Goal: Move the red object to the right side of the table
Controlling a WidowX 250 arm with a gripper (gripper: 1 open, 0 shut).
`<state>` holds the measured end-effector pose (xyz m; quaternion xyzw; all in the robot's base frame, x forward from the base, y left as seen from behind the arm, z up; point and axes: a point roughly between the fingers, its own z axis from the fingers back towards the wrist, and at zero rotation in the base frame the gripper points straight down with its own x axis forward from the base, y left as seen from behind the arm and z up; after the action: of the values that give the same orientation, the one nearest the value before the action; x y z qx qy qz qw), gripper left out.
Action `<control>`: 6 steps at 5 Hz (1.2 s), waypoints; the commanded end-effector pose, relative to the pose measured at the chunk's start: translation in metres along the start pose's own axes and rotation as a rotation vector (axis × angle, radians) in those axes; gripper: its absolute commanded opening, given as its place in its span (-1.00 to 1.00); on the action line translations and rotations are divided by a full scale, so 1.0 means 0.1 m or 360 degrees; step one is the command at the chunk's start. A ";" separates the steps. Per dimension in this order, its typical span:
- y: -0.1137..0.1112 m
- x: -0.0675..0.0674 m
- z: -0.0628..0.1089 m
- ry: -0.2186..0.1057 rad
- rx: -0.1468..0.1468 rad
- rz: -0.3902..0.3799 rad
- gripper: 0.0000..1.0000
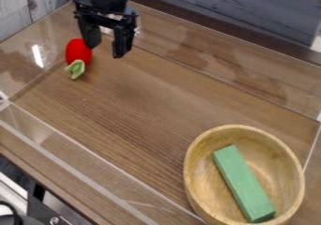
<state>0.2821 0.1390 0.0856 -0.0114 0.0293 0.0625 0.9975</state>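
My gripper's open fingers are still off to one side of the strawberry toy (78, 56), so I should keep moving toward its red body (78, 50) until they are on both sides of it, then close them.
The red object (78, 52) is a small plush strawberry toy with a light green leafy end, lying at the far left of the wood-grain table (150, 116). My black gripper (105, 41) hangs just right of it and slightly behind, fingers spread open and pointing down, nothing between them. One finger (89, 38) stands close beside the toy; I cannot tell if it touches.
A round wooden bowl (205, 146) at the front right holds a green rectangular block (242, 182). Low clear acrylic walls (75, 177) edge the table, including along the left and front.
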 end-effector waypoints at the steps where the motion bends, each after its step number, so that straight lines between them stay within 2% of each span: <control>1: 0.24 0.13 0.13 -0.0102 0.0044 0.0047 1.00; 3: 0.62 0.18 -0.04 -0.0115 0.0029 0.0127 1.00; 4: 0.75 0.25 -0.06 -0.0111 0.0030 0.0061 1.00; 5: 0.76 0.30 -0.11 -0.0101 0.0030 0.0005 1.00; 6: 0.74 0.30 -0.09 -0.0088 0.0026 0.0148 1.00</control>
<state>0.2942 0.2103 0.0544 -0.0168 0.0284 0.1089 0.9935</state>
